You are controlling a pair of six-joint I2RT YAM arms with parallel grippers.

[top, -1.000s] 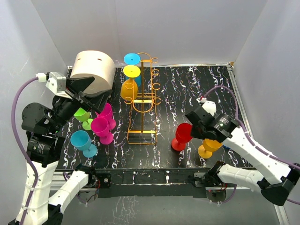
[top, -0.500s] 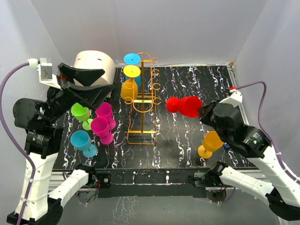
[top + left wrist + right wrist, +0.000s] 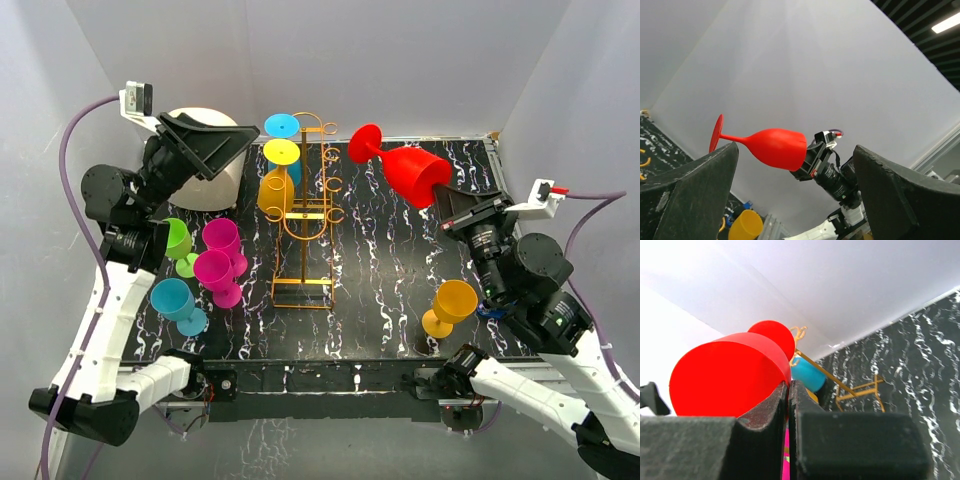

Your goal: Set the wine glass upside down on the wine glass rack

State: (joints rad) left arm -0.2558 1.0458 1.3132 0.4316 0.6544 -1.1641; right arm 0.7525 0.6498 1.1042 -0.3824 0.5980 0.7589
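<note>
I keep moving my open left gripper to the free stem [image 3: 379, 153] and close it there, as the red wine glass's foot [image 3: 364, 143] is toward that gripper.
My right gripper [image 3: 447, 200] is shut on the rim of a red wine glass [image 3: 405, 170], held high to the right of the rack and tipped on its side, foot toward the back left. In the right wrist view the red wine glass [image 3: 730, 375] fills the left, its rim pinched between my jaws [image 3: 789, 390]. The golden wire wine glass rack [image 3: 305, 215] stands mid-table with a blue glass [image 3: 281, 128] and a yellow glass [image 3: 278, 175] hanging upside down on its left. My left gripper [image 3: 205, 150] is open, raised at the back left; its view shows the red wine glass [image 3: 767, 147].
A cream cylindrical container [image 3: 205, 170] sits at the back left. Green [image 3: 177, 243], two magenta [image 3: 218, 262] and light blue [image 3: 177, 303] glasses stand left of the rack. An orange-yellow glass [image 3: 450, 305] stands at the front right.
My right gripper lifted the red glass off the table, tipped it sideways and raised it up and back. My left arm rose and swung toward the back.
</note>
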